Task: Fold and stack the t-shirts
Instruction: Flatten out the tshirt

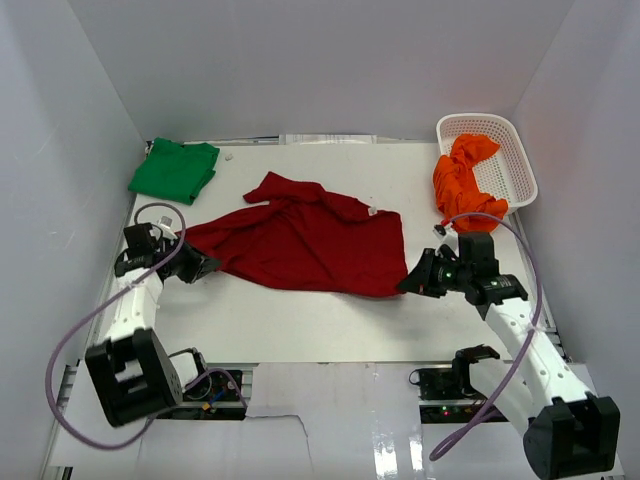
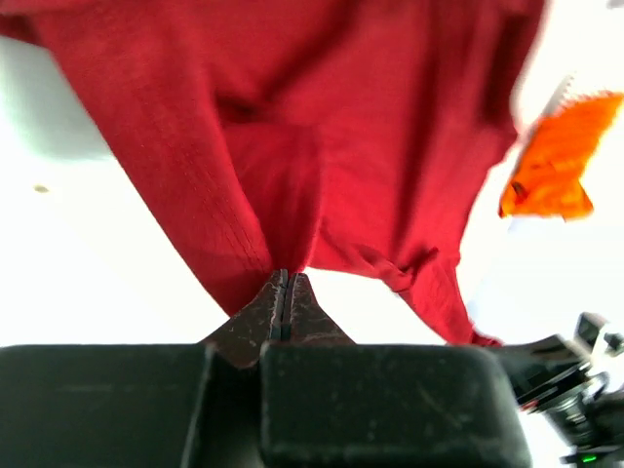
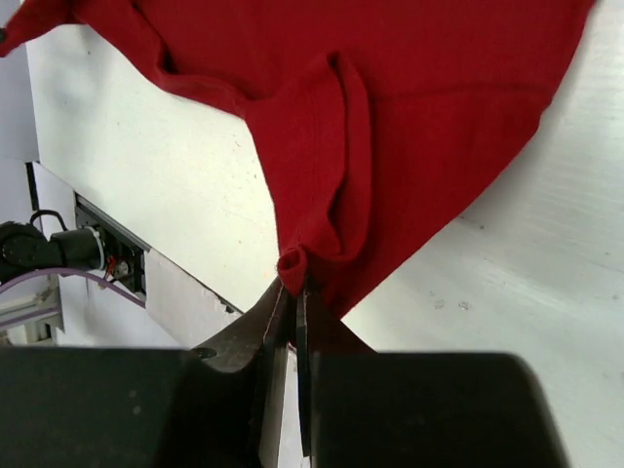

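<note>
My left gripper and my right gripper should lift the dark red t-shirt by its held corners (image 1: 392,289) and swing it flat, because the dark red t-shirt's far edge (image 1: 312,191) lies slanted and bunched up.
The dark red t-shirt (image 1: 300,240) lies spread and rumpled across the middle of the table. My left gripper (image 1: 200,268) is shut on its left bottom corner (image 2: 283,244). My right gripper (image 1: 410,283) is shut on its right bottom corner (image 3: 302,258). The bright green t-shirt (image 1: 175,170) lies folded at the back left. The orange t-shirt (image 1: 463,180) hangs over the rim of the basket at the back right; it also shows in the left wrist view (image 2: 551,161).
A white lattice basket (image 1: 510,150) stands at the back right against the wall. Grey walls close in the table on three sides. Cables loop by both arm bases at the near edge.
</note>
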